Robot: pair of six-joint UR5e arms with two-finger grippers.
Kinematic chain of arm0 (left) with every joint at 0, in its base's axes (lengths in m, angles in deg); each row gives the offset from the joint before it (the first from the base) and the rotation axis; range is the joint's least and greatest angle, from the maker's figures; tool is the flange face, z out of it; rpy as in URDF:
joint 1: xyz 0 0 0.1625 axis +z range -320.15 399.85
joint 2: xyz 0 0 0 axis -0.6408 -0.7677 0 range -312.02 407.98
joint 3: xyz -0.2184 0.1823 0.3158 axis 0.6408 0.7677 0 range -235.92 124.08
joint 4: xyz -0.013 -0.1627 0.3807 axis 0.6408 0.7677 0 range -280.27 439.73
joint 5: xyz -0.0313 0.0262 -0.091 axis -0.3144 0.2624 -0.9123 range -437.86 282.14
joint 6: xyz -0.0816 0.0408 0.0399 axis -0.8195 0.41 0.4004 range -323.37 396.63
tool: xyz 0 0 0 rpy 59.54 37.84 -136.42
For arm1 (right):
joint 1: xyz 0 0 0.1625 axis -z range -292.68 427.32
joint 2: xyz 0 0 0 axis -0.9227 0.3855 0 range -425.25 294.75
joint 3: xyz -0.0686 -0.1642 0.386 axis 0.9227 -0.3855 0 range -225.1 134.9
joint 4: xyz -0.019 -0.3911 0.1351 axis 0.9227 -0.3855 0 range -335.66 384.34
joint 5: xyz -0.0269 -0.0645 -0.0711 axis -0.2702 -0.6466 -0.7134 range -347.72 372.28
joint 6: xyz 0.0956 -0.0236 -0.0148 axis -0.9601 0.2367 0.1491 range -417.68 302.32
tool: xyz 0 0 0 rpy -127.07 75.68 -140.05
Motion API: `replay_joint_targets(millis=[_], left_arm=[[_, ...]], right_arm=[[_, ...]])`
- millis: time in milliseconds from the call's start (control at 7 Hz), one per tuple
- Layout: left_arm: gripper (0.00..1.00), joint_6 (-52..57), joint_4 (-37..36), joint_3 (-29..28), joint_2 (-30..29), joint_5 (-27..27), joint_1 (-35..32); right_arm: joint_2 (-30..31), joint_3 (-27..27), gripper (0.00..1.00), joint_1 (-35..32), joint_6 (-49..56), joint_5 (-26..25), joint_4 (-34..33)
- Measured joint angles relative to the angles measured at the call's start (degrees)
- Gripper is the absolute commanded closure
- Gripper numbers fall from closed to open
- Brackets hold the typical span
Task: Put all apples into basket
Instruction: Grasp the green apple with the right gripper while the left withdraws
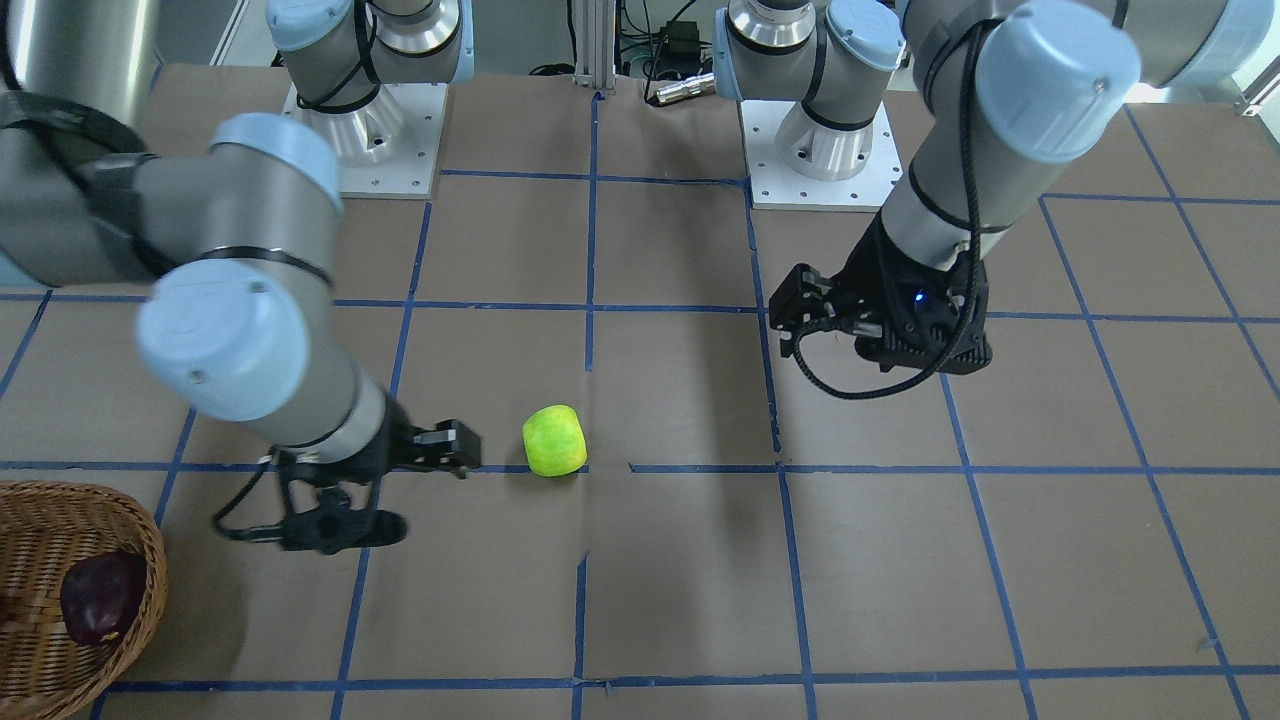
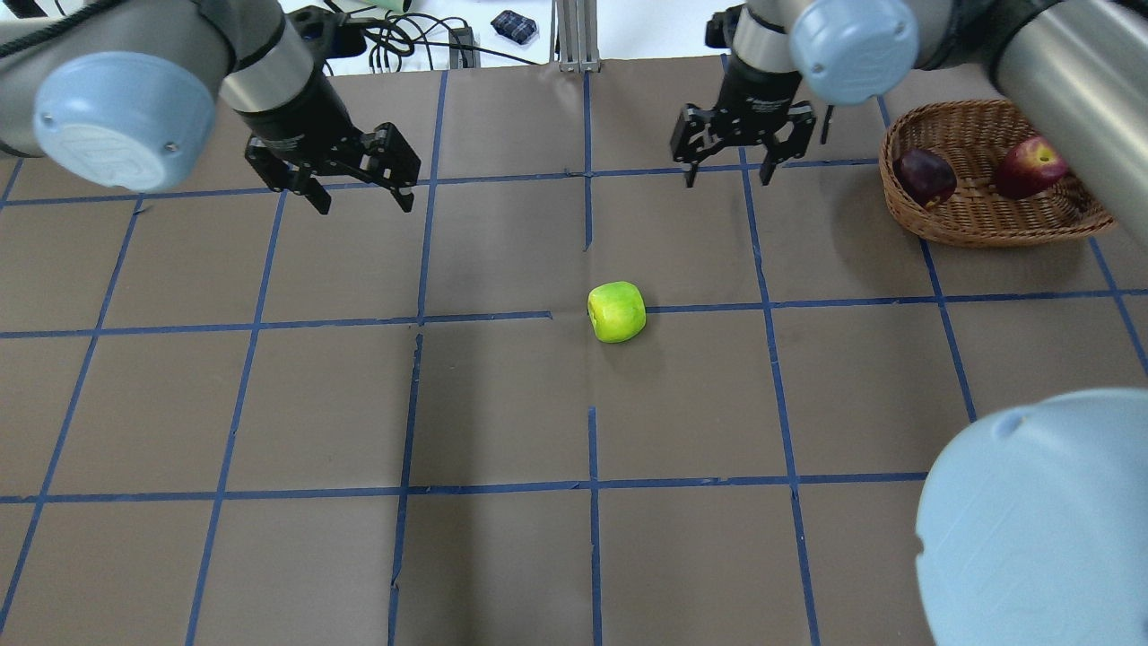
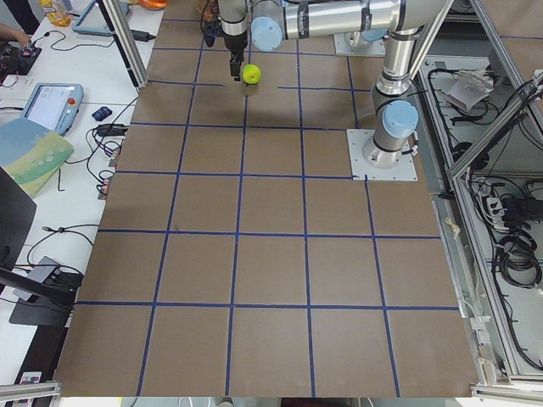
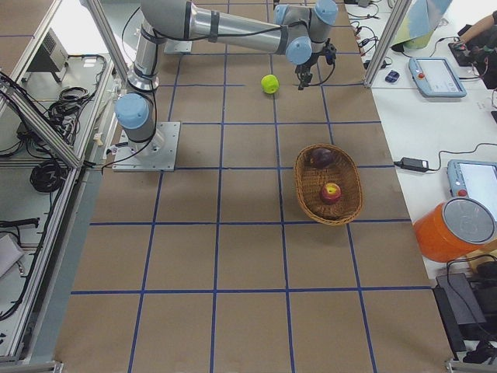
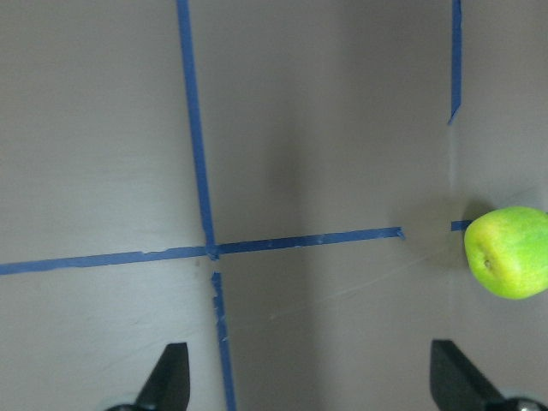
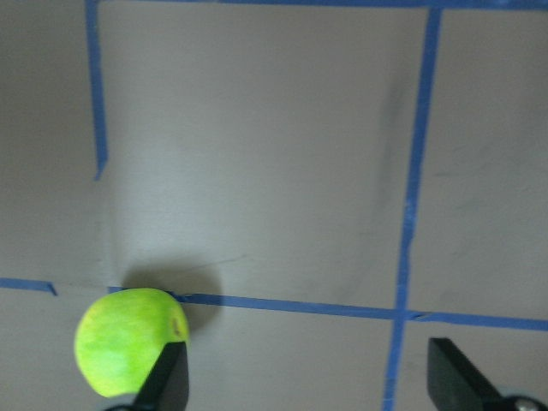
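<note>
My right gripper is nearer the wicker basket, which stands beyond it and far from my left gripper, so it should pick up the lime green apple and carry it there.
The lime green apple (image 2: 617, 311) lies on the brown table near its middle, apart from both grippers. It also shows in the front view (image 1: 553, 440). The wicker basket (image 2: 964, 229) stands at the far right and holds the maroon apple (image 2: 924, 175) and the red apple (image 2: 1030, 166). My right gripper (image 2: 728, 175) is open and empty, above the table beyond the green apple. In the right wrist view the green apple (image 6: 128, 342) lies beside one fingertip (image 6: 167, 381). My left gripper (image 2: 363, 202) is open and empty, far left of the apple (image 5: 509, 251).
Blue tape lines (image 2: 502, 318) grid the brown table cover. The two arm bases (image 1: 820, 150) stand at the robot's side of the table. Cables and small devices (image 2: 421, 36) lie past the far edge. An orange bucket (image 4: 458, 229) stands off the table.
</note>
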Motion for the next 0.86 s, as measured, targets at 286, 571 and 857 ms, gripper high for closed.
replay_joint_targets(millis=[286,571,857], left_arm=[[0.00,0.8,1.1,0.0,3.0,4.0,0.2],[0.00,0.4,0.8,-0.2,2.7,4.2,0.1],[0.00,0.2,0.5,-0.2,2.4,4.3,0.1]], right_arm=[[-0.3,6.9,0.00,-7.9,-7.4,-1.1,-10.4],[-0.3,16.2,0.00,-10.6,-9.5,-2.1,-23.8],[-0.8,20.7,0.13,-11.2,-9.2,-5.2,-28.9]])
